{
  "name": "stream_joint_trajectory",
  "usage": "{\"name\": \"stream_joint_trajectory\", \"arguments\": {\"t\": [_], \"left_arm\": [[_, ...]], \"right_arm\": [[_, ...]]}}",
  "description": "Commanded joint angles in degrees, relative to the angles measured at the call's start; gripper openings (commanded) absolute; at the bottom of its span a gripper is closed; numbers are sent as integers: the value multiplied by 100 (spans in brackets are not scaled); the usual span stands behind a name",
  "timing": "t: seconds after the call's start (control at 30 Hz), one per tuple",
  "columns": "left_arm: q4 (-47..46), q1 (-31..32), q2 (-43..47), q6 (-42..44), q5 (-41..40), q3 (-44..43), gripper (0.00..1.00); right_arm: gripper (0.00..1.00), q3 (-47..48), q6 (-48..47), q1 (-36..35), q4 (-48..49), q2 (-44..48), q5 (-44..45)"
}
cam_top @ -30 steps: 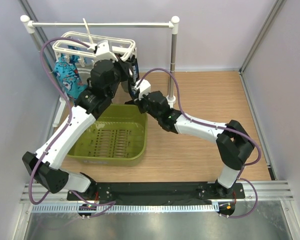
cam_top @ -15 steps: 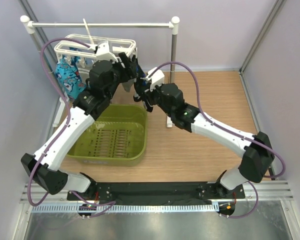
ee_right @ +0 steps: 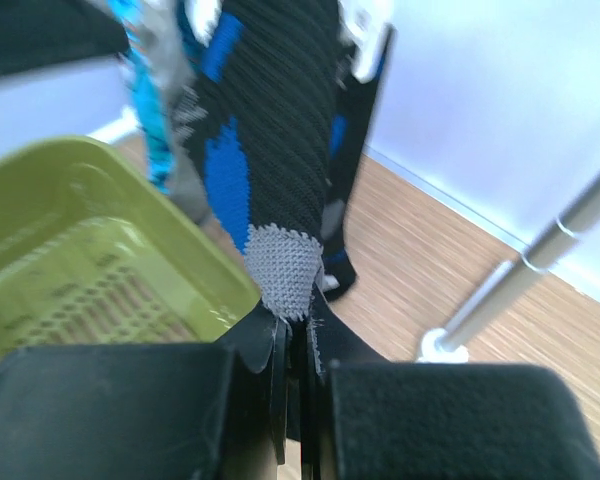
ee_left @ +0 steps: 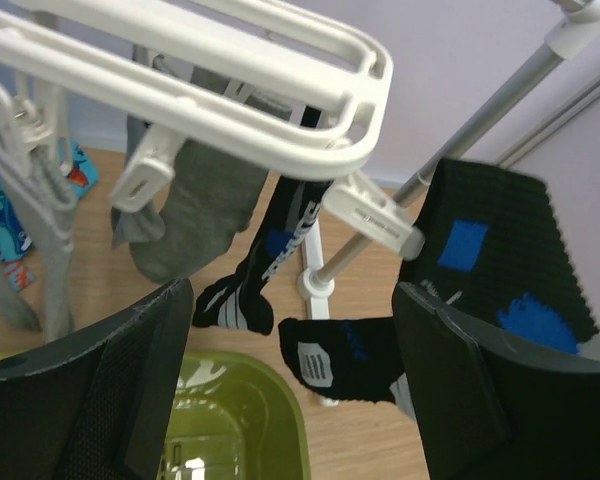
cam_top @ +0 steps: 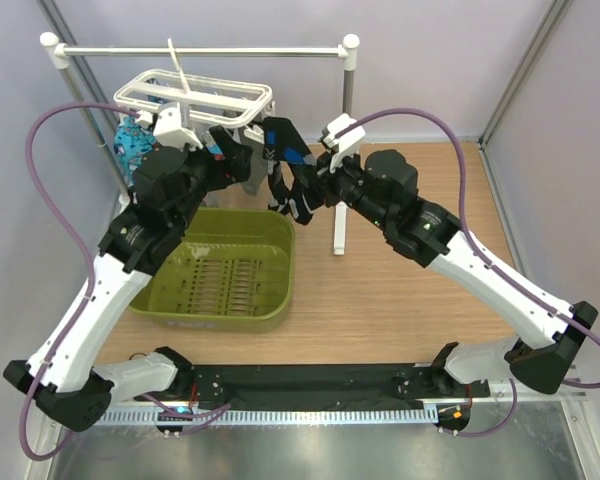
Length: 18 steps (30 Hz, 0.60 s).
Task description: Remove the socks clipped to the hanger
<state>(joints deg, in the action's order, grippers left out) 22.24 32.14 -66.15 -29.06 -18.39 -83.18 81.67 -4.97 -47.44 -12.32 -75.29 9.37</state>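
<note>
I need to move my left gripper across, because the black sock's upper end [ee_left: 470,205] hangs in the hanger's end clip, past my left gripper's fingers. I should then squeeze that clip [ee_left: 375,214] open with my left gripper.
The white grid hanger [cam_top: 195,92] hangs from the rail, with socks dangling from its clips. My right gripper [cam_top: 302,195] is shut on the lower end of a black sock [cam_top: 283,150] with blue and grey patches. The sock stretches up toward the hanger's right end, and I cannot tell whether a clip holds it. In the right wrist view the sock [ee_right: 280,130] rises straight out of the closed gripper [ee_right: 300,340]. My left gripper [cam_top: 238,158] stands open just below the hanger [ee_left: 230,100], holding nothing. A grey sock [ee_left: 190,200] and other black socks [ee_left: 265,265] hang ahead of the left gripper [ee_left: 292,300].
A green basket [cam_top: 230,270] sits on the wooden table under the hanger, seen also as the basket [ee_right: 80,250] in the right wrist view. The white rail stand [cam_top: 345,130] has its post and foot right of the basket. A blue patterned sock [cam_top: 130,150] hangs at the hanger's left.
My left gripper has opened and drawn back to the left, away from the hanger. My right arm has swung up and to the right, still shut on the black sock, pulling it taut.
</note>
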Motion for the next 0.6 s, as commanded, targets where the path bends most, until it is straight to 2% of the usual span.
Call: {"name": "stream_joint_trajectory", "arguments": {"t": [0.0,0.2,0.4,0.57], "left_arm": [[666,-6,295,207,64,-338,85],[1511,-6,647,304,-155,-709,86],[1468,-6,920,287,-104,-638,89],[1134,-6,718,76,704,-699,91]], "right_arm": [[1,621,391,-11,-201,295,-856],[1,956,1068,-28,124,252,-2096],[1,615,1393,-72,194,418,-2123],[1,-167,1543,-81,196,918,-2184]]}}
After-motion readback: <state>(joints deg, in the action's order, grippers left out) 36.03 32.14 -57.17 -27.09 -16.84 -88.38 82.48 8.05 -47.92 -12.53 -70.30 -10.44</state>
